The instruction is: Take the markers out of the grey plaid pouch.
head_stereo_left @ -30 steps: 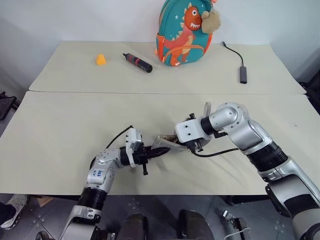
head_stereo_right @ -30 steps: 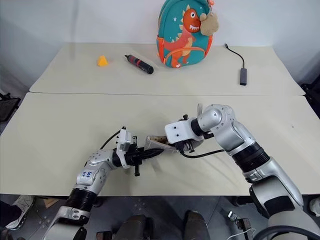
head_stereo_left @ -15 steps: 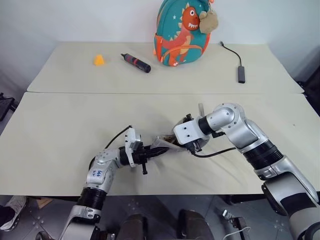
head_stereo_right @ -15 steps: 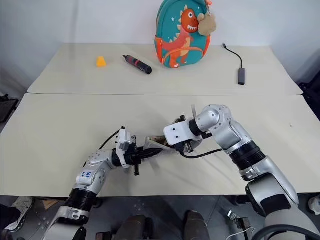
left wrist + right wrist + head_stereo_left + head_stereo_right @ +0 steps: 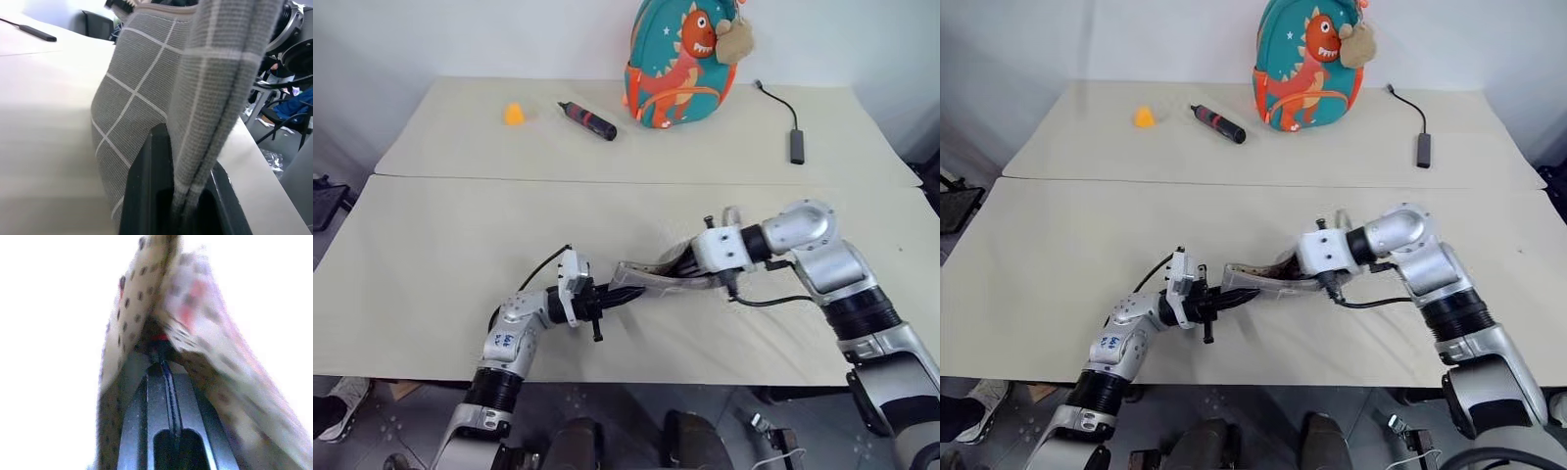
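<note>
Next, my right gripper opens its fingers and reaches deeper around the marker, because the lining folds in around its shut fingers (image 5: 137, 308) at the marker's red end (image 5: 159, 338).
The grey plaid pouch (image 5: 641, 279) hangs stretched just above the near table, between my two grippers. My left gripper (image 5: 605, 294) is shut on its left end; the plaid fabric (image 5: 137, 98) is pinched between the black fingers (image 5: 151, 186). My right gripper (image 5: 691, 269) reaches into the pouch's open right end, pointing left and slightly down. In the right wrist view the tan dotted lining (image 5: 132, 293) wraps around the shut fingers (image 5: 146, 421). At their tips sits a dark marker with a red end (image 5: 159, 340). Most of the marker is hidden inside the pouch.
On the far table stand a teal dinosaur backpack (image 5: 680, 64), a black marker with a red band (image 5: 587, 119), a small orange object (image 5: 513, 114) and a black cable with an adapter (image 5: 795, 145). A seam (image 5: 460, 176) divides the two tables.
My right hand has drawn back to the right and slightly up, and its fingers have closed. More of the pouch now shows stretched between the grippers. The left arm stayed put.
</note>
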Controlling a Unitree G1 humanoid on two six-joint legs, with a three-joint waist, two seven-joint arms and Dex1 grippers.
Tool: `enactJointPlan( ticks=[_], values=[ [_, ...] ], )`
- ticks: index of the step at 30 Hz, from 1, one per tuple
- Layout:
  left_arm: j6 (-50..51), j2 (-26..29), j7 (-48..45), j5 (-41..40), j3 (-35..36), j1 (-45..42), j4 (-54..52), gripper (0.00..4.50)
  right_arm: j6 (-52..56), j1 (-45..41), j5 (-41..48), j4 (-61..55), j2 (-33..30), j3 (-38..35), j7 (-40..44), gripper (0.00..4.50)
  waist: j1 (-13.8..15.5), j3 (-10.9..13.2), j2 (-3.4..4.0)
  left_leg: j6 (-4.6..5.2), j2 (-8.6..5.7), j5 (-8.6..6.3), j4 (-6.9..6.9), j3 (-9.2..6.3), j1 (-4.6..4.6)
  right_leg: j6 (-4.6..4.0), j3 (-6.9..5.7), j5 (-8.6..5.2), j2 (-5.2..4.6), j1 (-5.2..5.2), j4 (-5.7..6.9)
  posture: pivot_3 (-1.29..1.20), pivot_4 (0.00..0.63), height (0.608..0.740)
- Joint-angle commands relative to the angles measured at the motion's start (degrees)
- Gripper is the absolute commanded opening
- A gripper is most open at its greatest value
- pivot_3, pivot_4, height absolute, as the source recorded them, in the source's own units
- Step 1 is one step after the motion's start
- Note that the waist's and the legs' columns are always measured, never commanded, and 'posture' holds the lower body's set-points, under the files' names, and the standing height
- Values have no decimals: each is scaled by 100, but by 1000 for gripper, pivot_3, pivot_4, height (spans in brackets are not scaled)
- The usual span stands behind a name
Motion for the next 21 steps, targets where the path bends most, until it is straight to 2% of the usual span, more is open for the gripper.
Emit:
enactJointPlan(
  ticks=[1,9,13,18,21],
  values=[
    [-25,27,-9,-103,53,75,-224,0,-73,49,520,89,-124,-513,88,11,-1,0,0,0,0,0,-1,0,0,0,-1,0,0,0,0,0,150,740],
    [51,44,-33,-129,54,130,-302,0,1127,682,1681,-531,-332,-1296,16,11,20,2,2,0,0,0,-5,2,-2,0,-5,0,-1,1,-4,0,150,740],
    [80,61,-60,-134,40,147,-328,0,1213,811,1604,-760,-474,-1283,-25,11,11,5,6,0,1,0,-5,2,-1,0,-5,0,0,1,-4,0,150,740],
    [100,5,-120,-111,-38,69,-280,0,1635,793,1120,-1186,-668,-742,-83,11,14,5,6,0,1,0,-6,2,-1,0,-5,0,0,1,-6,0,150,740],
    [97,-11,-160,-99,-62,32,-239,0,1722,666,934,-1332,-625,-471,-73,901,14,5,6,0,1,0,-7,2,-1,0,-5,0,0,0,-6,0,150,740]
  ],
)
